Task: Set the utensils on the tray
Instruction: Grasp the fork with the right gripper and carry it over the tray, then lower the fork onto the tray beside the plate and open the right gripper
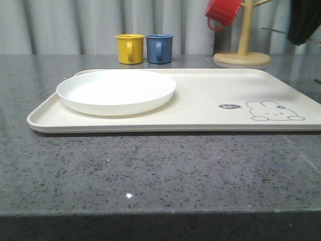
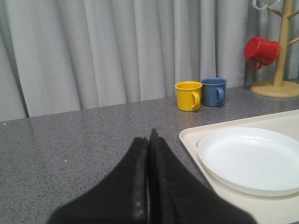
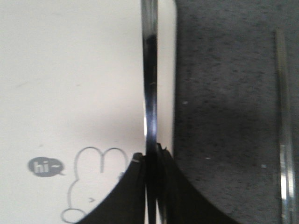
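The silver utensil is lined up with the tray's edge, so the robot's right gripper keeps going toward the open space beside the white plate and lets go there.
The cream tray lies across the grey counter, with its rabbit drawing at the right end. A white plate rests on the tray's left part. My right gripper is shut on a slim silver utensil, held over the tray close to its edge by the rabbit. Which utensil it is I cannot tell. Another thin silver utensil lies on the counter beyond that edge. My left gripper is shut and holds nothing, above the counter beside the tray and plate.
A yellow mug and a blue mug stand behind the tray. A red mug hangs on a wooden mug tree at the back right. A grey curtain closes off the back. A dark arm part hangs at the upper right.
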### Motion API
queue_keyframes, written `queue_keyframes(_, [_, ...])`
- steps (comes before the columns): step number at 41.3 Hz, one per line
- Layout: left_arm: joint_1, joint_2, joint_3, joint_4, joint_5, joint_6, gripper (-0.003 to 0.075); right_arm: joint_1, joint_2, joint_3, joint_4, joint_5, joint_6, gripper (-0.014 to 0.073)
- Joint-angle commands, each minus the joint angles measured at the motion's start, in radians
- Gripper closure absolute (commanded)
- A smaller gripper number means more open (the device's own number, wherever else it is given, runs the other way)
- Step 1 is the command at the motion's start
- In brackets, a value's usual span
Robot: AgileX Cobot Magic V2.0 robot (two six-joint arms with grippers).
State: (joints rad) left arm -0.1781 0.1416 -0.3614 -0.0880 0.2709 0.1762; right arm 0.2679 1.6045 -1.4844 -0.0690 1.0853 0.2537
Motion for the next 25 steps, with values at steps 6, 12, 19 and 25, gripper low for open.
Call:
queue_keyframes(6, [0.001,0.012,-0.025,-0.004,-0.084,-0.008,0.0739,0.179,0.075,-0.092,-0.026,-0.028,0.111,0.0694])
queue_keyframes(12, [0.001,0.012,-0.025,-0.004,-0.084,-0.008,0.0739,0.247,0.167,-0.172,-0.028,-0.027,0.187,0.0694])
queue_keyframes(19, [0.001,0.012,-0.025,-0.004,-0.084,-0.008,0.0739,0.251,0.221,-0.213,-0.027,-0.028,0.273,0.0694])
queue_keyframes(25, [0.001,0.012,-0.025,-0.004,-0.084,-0.008,0.0739,0.251,0.239,-0.213,-0.014,-0.026,0.31,0.0693])
